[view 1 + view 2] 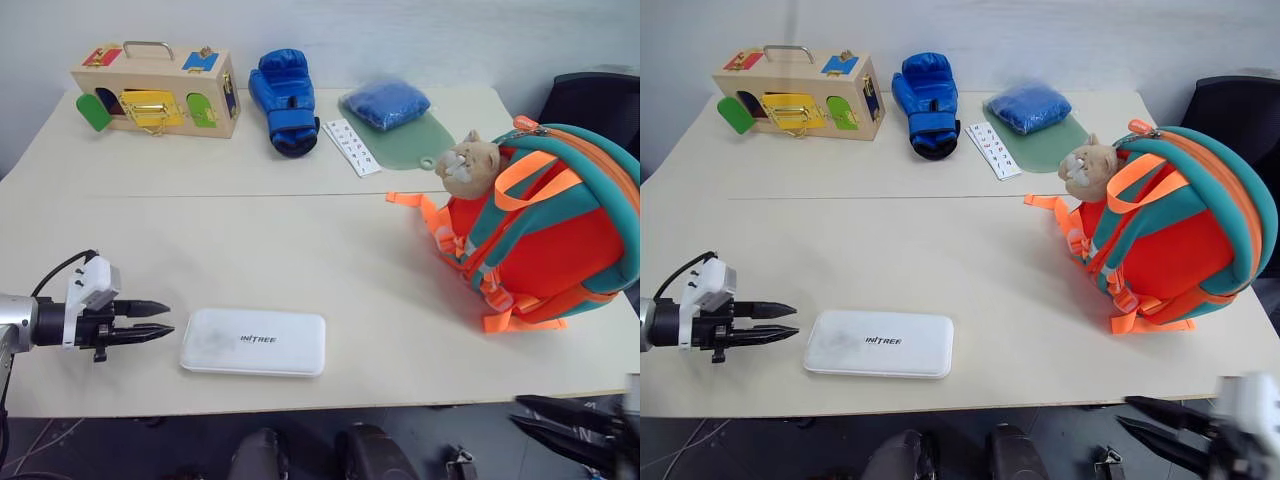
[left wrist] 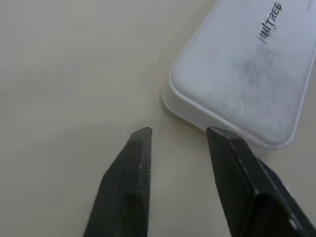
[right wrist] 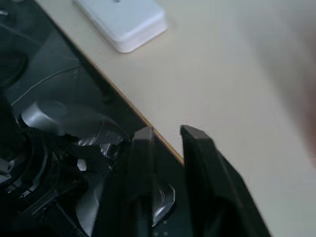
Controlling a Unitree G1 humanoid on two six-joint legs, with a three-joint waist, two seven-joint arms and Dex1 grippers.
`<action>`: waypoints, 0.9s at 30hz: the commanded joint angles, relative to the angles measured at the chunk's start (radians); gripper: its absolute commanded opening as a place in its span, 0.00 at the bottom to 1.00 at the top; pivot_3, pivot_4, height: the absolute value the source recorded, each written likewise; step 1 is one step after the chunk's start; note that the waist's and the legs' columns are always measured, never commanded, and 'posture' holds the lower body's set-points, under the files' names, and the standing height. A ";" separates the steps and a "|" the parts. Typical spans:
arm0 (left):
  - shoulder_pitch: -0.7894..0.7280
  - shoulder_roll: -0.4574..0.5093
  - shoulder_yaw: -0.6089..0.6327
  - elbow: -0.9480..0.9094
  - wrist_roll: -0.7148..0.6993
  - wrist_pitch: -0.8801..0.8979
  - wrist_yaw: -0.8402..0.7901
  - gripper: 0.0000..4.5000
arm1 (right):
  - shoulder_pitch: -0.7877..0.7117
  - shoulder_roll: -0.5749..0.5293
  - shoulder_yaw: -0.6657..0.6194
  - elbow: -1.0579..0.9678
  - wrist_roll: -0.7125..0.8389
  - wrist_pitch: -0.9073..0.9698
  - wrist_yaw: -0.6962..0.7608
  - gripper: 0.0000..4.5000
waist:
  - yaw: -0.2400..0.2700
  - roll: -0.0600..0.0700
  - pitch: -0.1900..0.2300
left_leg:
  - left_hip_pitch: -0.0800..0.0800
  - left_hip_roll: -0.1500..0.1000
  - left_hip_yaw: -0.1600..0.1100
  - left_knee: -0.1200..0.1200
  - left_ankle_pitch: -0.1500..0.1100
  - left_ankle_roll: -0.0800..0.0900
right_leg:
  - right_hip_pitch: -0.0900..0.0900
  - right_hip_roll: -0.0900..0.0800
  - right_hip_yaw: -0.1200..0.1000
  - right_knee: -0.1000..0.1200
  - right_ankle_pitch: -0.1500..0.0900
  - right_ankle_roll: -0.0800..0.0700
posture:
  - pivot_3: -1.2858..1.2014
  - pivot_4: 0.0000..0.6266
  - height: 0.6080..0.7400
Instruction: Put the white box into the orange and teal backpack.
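My right gripper needs to move in and block the box's far end (image 1: 320,346), because the white box is lying loose with its near end (image 1: 187,342) at the ends of my left gripper's fingers.
The white box (image 1: 253,342) lies flat near the table's front edge, its lettering facing up. My left gripper (image 1: 168,319) is level just to its left, pointing at its short end, fingers open with a narrow gap and nothing between them. In the left wrist view the box's (image 2: 247,74) rounded corner sits just beyond the fingertips (image 2: 143,136). The orange and teal backpack (image 1: 545,240) stands bulging at the right, with a tan plush animal (image 1: 468,165) on it. My right gripper (image 1: 515,410) is above the table's front right edge, fingers drawn close together, holding nothing.
Along the back of the table stand a wooden box with coloured doors (image 1: 155,95), a blue boxing glove (image 1: 287,100), a white card (image 1: 352,147) and a blue pouch (image 1: 388,103) on a green mat (image 1: 400,145). A black chair (image 1: 590,100) stands behind the backpack.
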 commanded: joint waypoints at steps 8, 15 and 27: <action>0.009 -0.020 -0.086 -0.093 0.091 -0.051 0.062 0.01 | -0.691 -0.016 0.658 0.376 -0.354 -0.008 -0.120 0.00 | 0.007 0.001 0.002 | -0.004 0.004 0.000 0.009 0.000 0.001 | -0.004 0.000 -0.005 0.004 0.003 -0.002 | 0.52 0.24 1.00; 0.022 -0.052 -0.105 -0.169 0.072 -0.011 0.081 0.01 | -0.772 0.054 0.801 0.453 -0.458 -0.057 -0.126 0.00 | 0.006 0.002 0.003 | -0.004 0.004 0.000 0.012 0.000 0.001 | -0.003 -0.001 -0.004 0.008 0.003 -0.002 | 0.52 0.24 1.00; -0.081 -0.118 -0.208 -0.217 0.071 0.050 0.095 0.01 | -0.844 0.116 0.850 0.401 -0.493 0.008 -0.176 0.00 | 0.007 0.002 0.003 | -0.003 0.004 0.000 0.012 0.001 0.000 | -0.003 0.000 -0.005 0.010 0.003 -0.002 | 0.52 0.24 1.00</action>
